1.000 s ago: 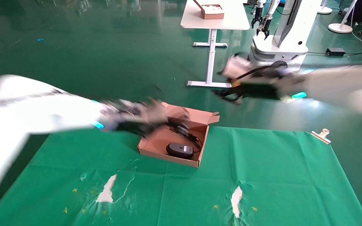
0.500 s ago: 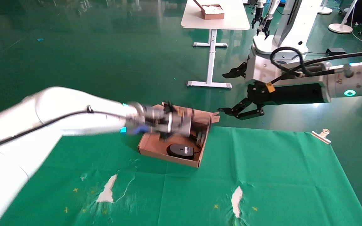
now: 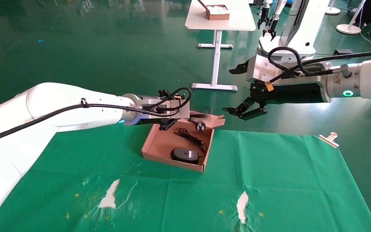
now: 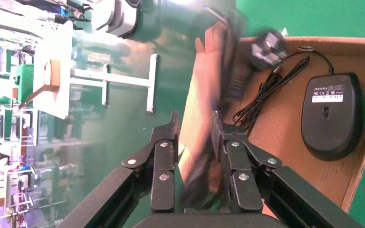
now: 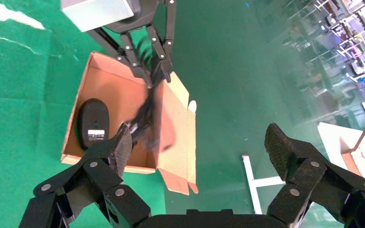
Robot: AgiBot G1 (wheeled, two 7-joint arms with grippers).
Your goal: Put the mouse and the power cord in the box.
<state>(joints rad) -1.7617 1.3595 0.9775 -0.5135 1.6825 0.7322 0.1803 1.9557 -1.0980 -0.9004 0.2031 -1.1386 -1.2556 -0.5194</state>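
Note:
The power cord hangs from my left gripper at the box's back edge (image 3: 207,127), so next my left gripper draws it over the box's bottom (image 3: 162,141) before opening.
The box (image 3: 172,161) lies open on the green cloth, its flap lid folded back. Inside, the mouse (image 3: 184,155) rests upside down, white label up, with its thin cable bunched behind it. My left gripper (image 3: 169,125) hovers over the box's back edge, shut on the power cord (image 3: 200,125), which hangs blurred with its plug over the box's far corner. The left wrist view shows the cord (image 4: 204,166) between my left gripper's (image 4: 195,118) fingers, the plug (image 4: 268,45) and the mouse (image 4: 331,114). My right gripper (image 3: 235,114) (image 5: 200,142) is open and empty, past the lid's far right corner.
A metal clip (image 3: 329,139) sits at the cloth's far right corner. The cloth has torn white patches (image 3: 109,195) near the front. On the floor beyond stand a white table (image 3: 219,22) with a small brown box, and another robot (image 3: 295,32).
My left arm swept right across the box's back and settled over its rear edge, with the cord swinging. My right gripper lifted slightly and opened wide.

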